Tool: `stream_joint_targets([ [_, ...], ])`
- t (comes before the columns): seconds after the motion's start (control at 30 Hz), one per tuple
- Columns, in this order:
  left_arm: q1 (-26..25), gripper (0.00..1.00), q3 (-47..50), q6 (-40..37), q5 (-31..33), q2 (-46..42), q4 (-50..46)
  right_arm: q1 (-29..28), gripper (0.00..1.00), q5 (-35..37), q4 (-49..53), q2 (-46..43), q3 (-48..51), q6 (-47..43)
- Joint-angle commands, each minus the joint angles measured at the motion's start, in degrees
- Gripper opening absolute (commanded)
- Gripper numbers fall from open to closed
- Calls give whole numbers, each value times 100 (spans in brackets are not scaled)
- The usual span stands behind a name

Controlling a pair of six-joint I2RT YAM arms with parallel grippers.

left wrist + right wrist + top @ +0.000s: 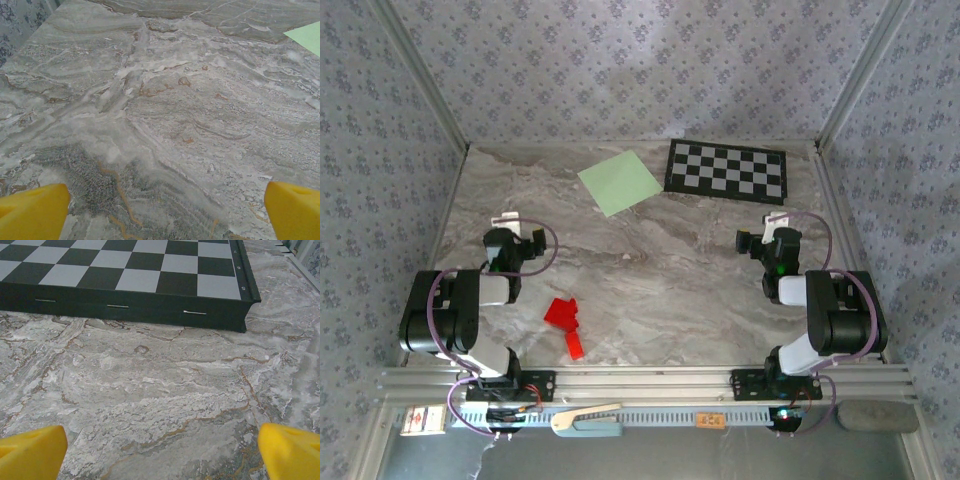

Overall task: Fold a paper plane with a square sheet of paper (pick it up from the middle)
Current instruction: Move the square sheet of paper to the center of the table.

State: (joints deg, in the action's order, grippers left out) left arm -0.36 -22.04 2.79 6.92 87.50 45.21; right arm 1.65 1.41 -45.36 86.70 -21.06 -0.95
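Observation:
My left gripper should pull the square sheet to the clear middle (653,272) and straighten it before folding, because it lies crooked with its corner (661,187) close against the checkerboard.
The square sheet of paper (619,182) is pale green and lies flat at the back of the marble table, left of the checkerboard. One corner of the sheet (309,36) pokes in at the upper right of the left wrist view. My left gripper (509,222) hangs over the left side of the table, short of the sheet, its yellow fingertips (32,212) wide apart over bare marble. My right gripper (776,222) is open on the right side, just short of the checkerboard, with nothing between its yellow fingertips (290,450).
A black-and-white checkerboard (727,170) lies at the back right; its dark front edge (125,307) stands close ahead of the right gripper. A small red paper shape (566,322) lies near the front left. Patterned walls enclose the table on three sides.

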Motion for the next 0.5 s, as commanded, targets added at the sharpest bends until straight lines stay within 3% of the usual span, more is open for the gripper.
stream_joint_targets([
  [0.0,36,100,-138,-63,27,-27,160,29,100,-67,-152,-62,-90,-84],
  [0.27,31,100,-802,270,423,-1388,-1821,-5,100,148,1775,-1340,-737,105],
  [0.37,31,100,-1386,1102,480,-1689,-2800,-55,100,182,2807,-1605,-1320,599],
  [0.47,35,100,-2273,2066,140,-1595,-4069,-98,100,174,4000,-1607,-1980,1292],
])
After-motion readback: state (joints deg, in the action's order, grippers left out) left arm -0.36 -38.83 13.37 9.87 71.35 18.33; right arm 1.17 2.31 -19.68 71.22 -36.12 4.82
